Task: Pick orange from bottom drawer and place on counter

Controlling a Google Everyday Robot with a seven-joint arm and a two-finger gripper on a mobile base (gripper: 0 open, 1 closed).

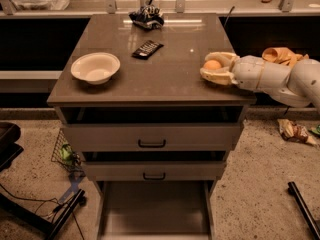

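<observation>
The orange (212, 64) is low above a clear patch of counter (200, 73), inside the counter's edge. My gripper should go on putting it down before it lets go of it there.
The orange (212, 65) is small and round and sits between the pale fingers of my gripper (214, 67), which is shut on it. The gripper is over the right edge of the counter (150, 74), coming in from the right on a white arm (270, 76). The orange is just above or on the counter top; I cannot tell whether it touches. The bottom drawer (154, 211) is pulled open below, and its pale floor shows nothing on it.
A white bowl (95, 67) stands on the counter's left side. A black remote-like object (147, 49) lies in the middle and a dark bundle (146, 17) at the back edge. Two upper drawers (152, 136) are shut. Clutter lies on the floor at both sides.
</observation>
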